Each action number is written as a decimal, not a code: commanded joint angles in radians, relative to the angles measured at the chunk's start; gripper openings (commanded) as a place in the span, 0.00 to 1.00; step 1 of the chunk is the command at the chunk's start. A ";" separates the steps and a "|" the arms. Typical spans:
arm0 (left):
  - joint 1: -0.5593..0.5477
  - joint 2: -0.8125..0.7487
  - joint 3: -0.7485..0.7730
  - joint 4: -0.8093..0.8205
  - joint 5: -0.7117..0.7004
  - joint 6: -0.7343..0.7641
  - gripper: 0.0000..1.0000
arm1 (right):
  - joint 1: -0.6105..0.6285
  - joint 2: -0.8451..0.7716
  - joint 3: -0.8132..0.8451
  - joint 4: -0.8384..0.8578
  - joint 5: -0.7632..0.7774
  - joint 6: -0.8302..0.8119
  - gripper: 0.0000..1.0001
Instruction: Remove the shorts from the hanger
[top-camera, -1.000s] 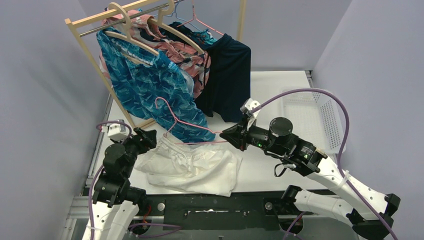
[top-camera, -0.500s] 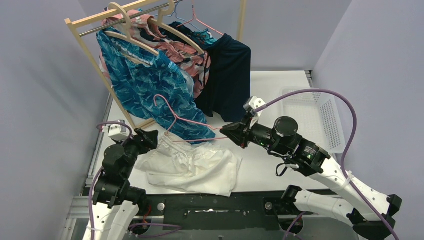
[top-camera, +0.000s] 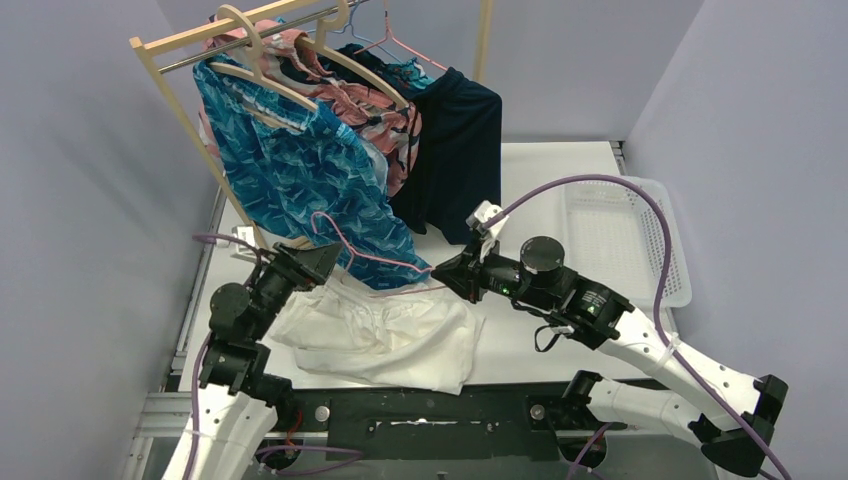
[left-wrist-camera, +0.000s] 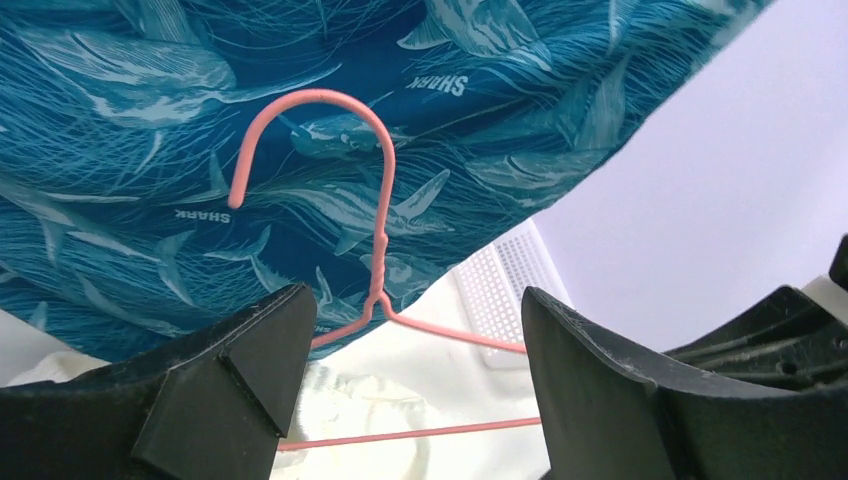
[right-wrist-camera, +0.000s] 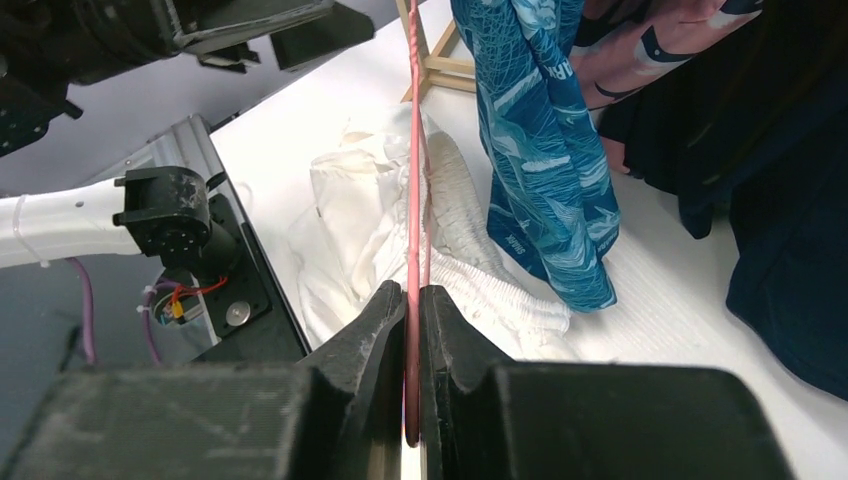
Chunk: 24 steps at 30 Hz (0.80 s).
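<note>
The pink hanger's hook is leaning low, so my left gripper should first take hold of the hanger before my right gripper opens and grabs its end again with the hook higher up.
The white shorts lie crumpled on the table, also in the left wrist view and the right wrist view. My right gripper is shut on the end of a pink wire hanger, whose wire is pinched between the jaws. The hanger hangs just above the white shorts. My left gripper is open and empty at the hanger's twisted neck, its fingers either side. The shark-print shorts, floral shorts and navy shorts hang on the rack.
The wooden rack stands at the back left with wooden and wire hangers on its rail. The shark-print shorts hang close behind the pink hanger's hook. A white perforated basket sits at the right of the table.
My left gripper has lifted and moved right, up to the hanger's neck. My right gripper has shifted a little left and down with the hanger. The white shorts stay on the table.
</note>
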 joint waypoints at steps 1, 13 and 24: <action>0.002 0.152 0.116 0.087 0.068 -0.021 0.75 | 0.017 -0.013 0.005 0.082 -0.028 0.031 0.00; -0.018 0.291 0.107 0.144 0.064 -0.033 0.00 | 0.053 0.013 0.007 0.052 -0.026 0.064 0.00; -0.019 0.187 0.125 0.083 0.034 -0.090 0.00 | 0.050 0.034 0.082 -0.165 -0.024 0.037 0.44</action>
